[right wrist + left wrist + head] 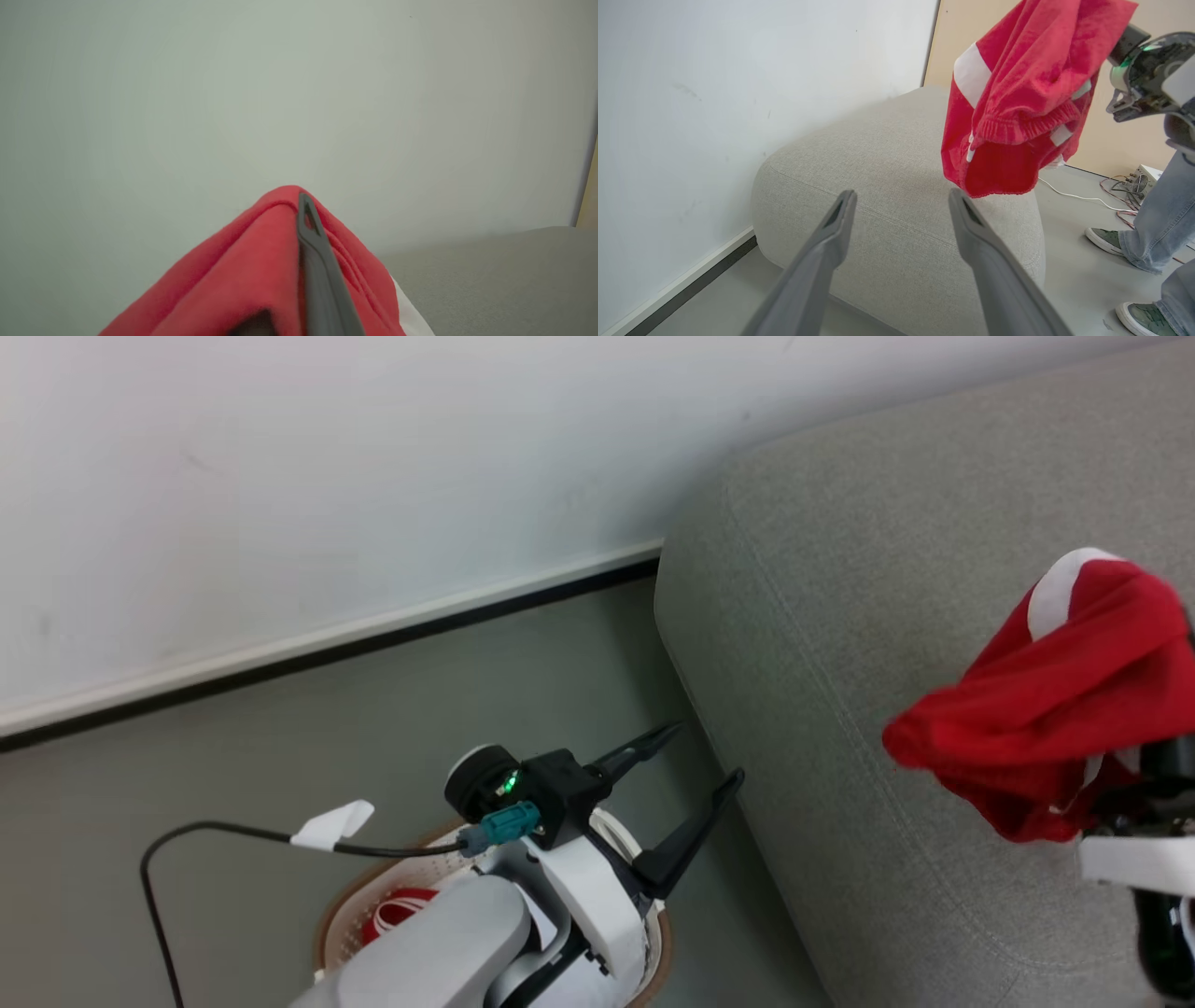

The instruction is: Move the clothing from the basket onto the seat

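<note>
The red-and-white clothing (384, 923) in the basket will fall open into a long, limp drape when I lift it, because the white stripes (400, 908) curl around there.
The red clothing (1046, 709) with white panels hangs bunched in the air above the light grey seat (840, 616), at the right of the head view. My right gripper (299, 205) is shut on it: one dark finger (310, 233) lies over the red fabric (252, 270) and the other is buried in it. In the left wrist view the clothing (1017, 93) dangles over the seat's (878, 163) far side. My left gripper (705, 756) stands open and empty above the basket (327, 915), short of the seat's near corner. More red-and-white fabric (401, 905) lies in the basket.
A white wall with a dark baseboard (327, 658) runs behind the basket and seat. A black cable (187, 831) loops over the grey floor. A person's legs and shoes (1143, 233) stand right of the seat, near loose wires (1115, 191).
</note>
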